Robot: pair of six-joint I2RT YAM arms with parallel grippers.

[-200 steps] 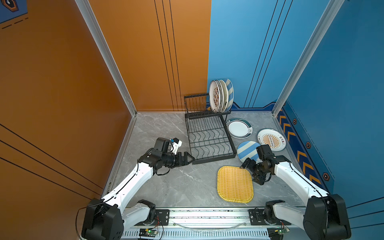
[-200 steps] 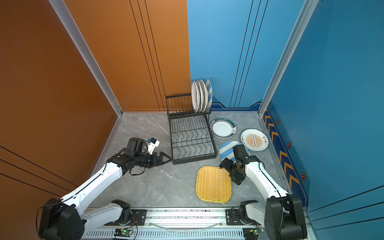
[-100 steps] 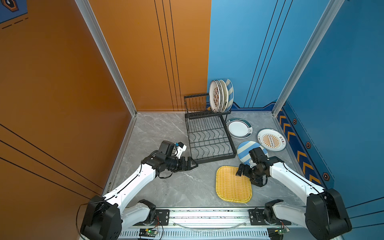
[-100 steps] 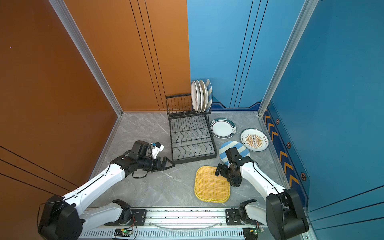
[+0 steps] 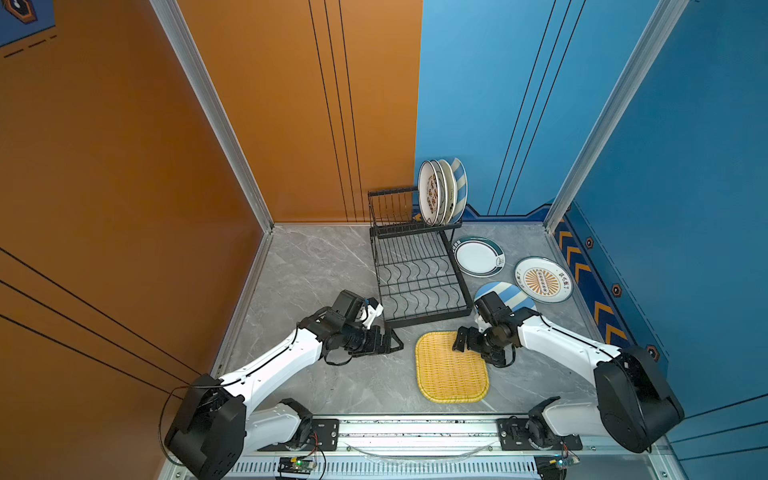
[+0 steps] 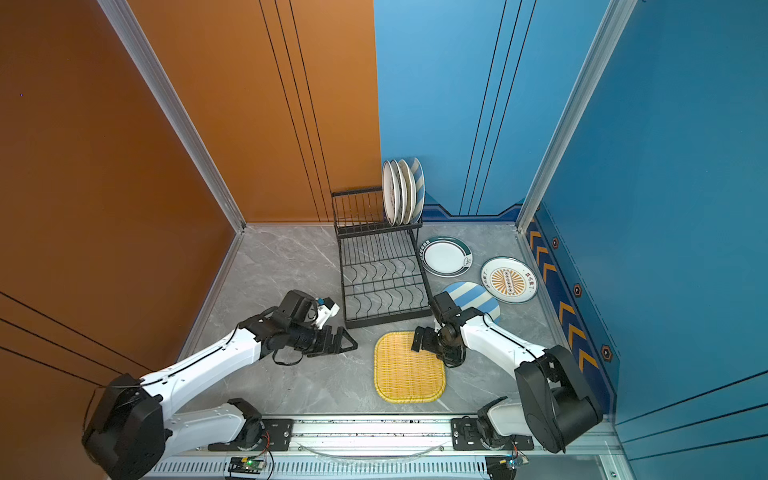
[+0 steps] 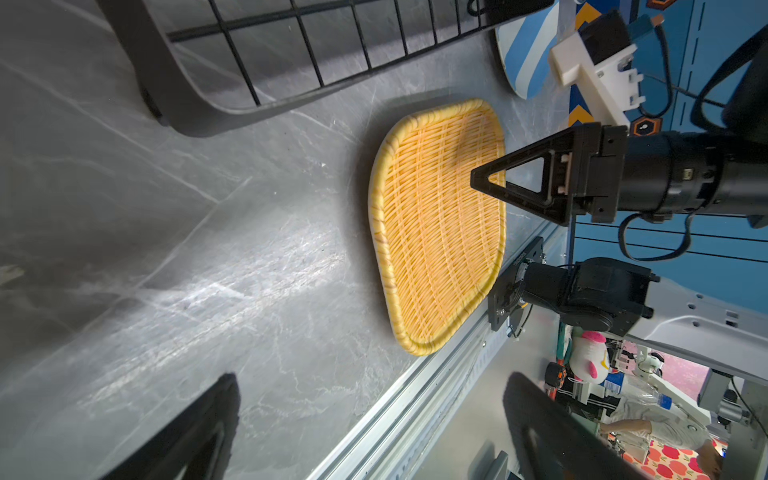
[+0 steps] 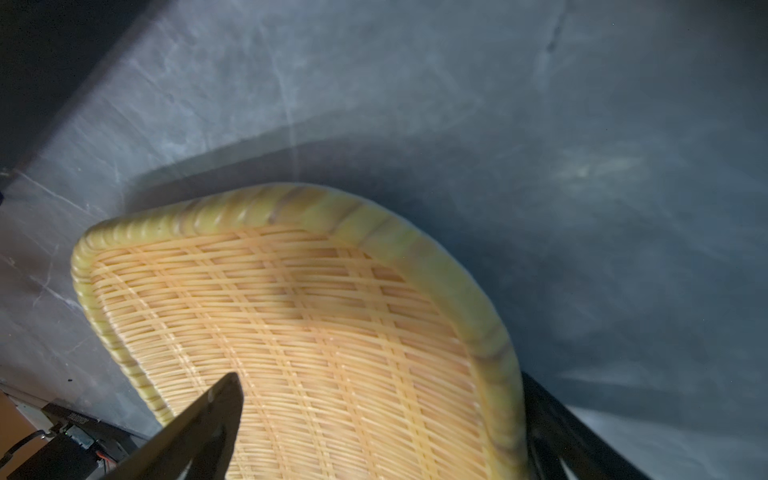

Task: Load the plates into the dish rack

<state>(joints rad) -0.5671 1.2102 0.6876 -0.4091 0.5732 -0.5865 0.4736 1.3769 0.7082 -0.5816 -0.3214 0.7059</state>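
Note:
The yellow woven plate's rim [image 8: 505, 392] is flat next to my right gripper's finger, and the plate's opposite edge [image 5: 417, 364] is free. So next my left gripper steadies that edge before the lift.
The yellow woven plate [image 5: 451, 374] [image 6: 409, 374] lies flat on the grey table in front of the black dish rack [image 5: 419, 282] [image 6: 384, 278]. My right gripper [image 5: 467, 345] [image 6: 419, 343] [image 8: 380, 386] is open at the plate's far right corner, one finger over the weave and the other outside the rim. My left gripper [image 5: 395, 340] [image 6: 351, 343] [image 7: 372, 382] is open and empty, left of the plate [image 7: 440, 232] by the rack's front corner. Several plates [image 5: 440, 191] stand in the rack's tall tier. A blue-striped plate [image 5: 511, 293] lies partly under my right arm.
A green-rimmed white plate [image 5: 478, 257] and a plate with an orange sunburst [image 5: 542, 279] lie flat right of the rack. Orange and blue walls close the table in at the left, back and right. A metal rail [image 5: 415, 428] runs along the front edge.
My right gripper has moved left from beside the striped plate onto the yellow plate's corner, and the plate has slid a little left. My left gripper has moved right and nearer, toward the plate.

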